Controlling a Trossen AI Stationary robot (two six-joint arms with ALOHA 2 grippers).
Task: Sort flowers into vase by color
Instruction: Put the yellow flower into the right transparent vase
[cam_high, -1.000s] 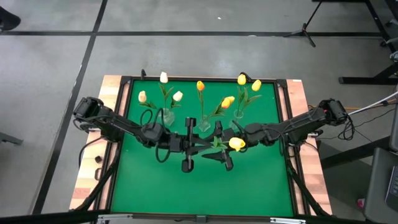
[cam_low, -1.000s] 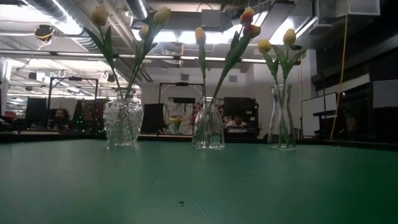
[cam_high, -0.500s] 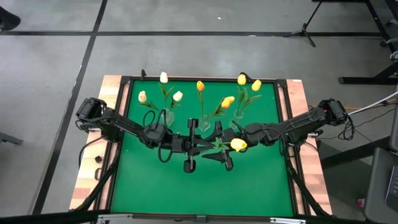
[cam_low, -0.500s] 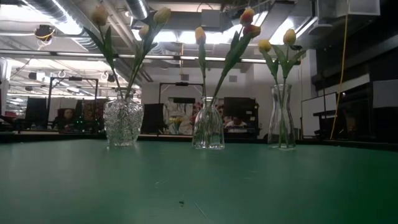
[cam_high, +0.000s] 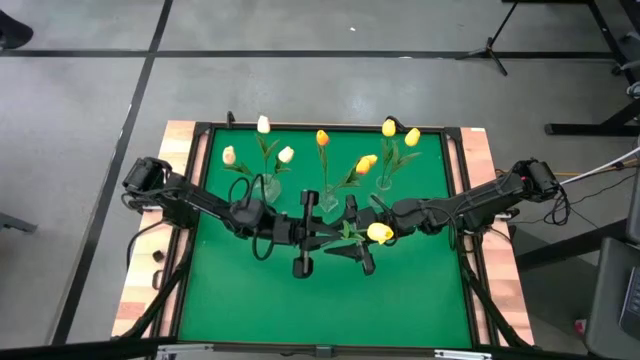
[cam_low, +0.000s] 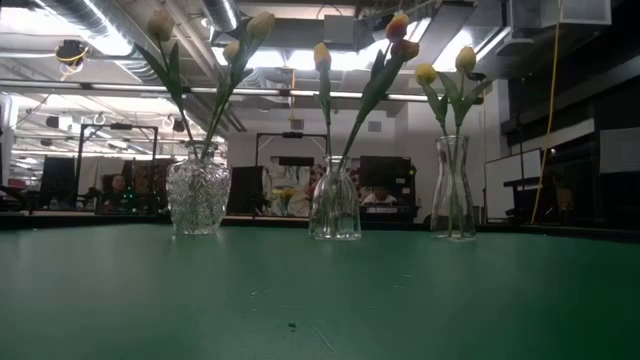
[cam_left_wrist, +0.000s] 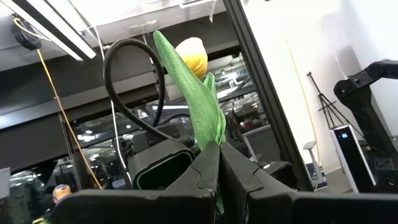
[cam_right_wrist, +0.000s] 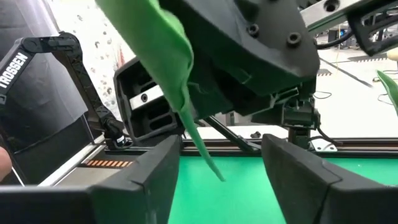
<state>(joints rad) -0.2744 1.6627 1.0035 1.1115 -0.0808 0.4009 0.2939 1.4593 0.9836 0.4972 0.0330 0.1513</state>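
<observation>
My right gripper should grab the yellow tulip where its leaves meet the stem, because just the leaf's thin end hangs between that gripper's fingers.
Three glass vases stand along the table's far part: a cut-glass vase with white tulips, a middle vase with orange-yellow tulips, and a slim vase with yellow tulips. Over the table's middle, my left gripper is shut on a yellow tulip. My right gripper faces it, open. Its fingers stand on either side of the tulip's green leaf without touching it. Neither gripper shows in the low view. My left gripper pinches the yellow tulip low on its stem, where a leaf wraps it, between its two fingers. The fingers come from the table's left, slanting upward, along the stem. The tulip sticks out past the fingertips, head uppermost, lifted clear of the table.
The green mat lies inside a dark frame on a wooden table. Bare mat stretches from the grippers to the near edge. The three vases stand just beyond the grippers. Beyond the table, a room with screens and stands shows in the low view.
</observation>
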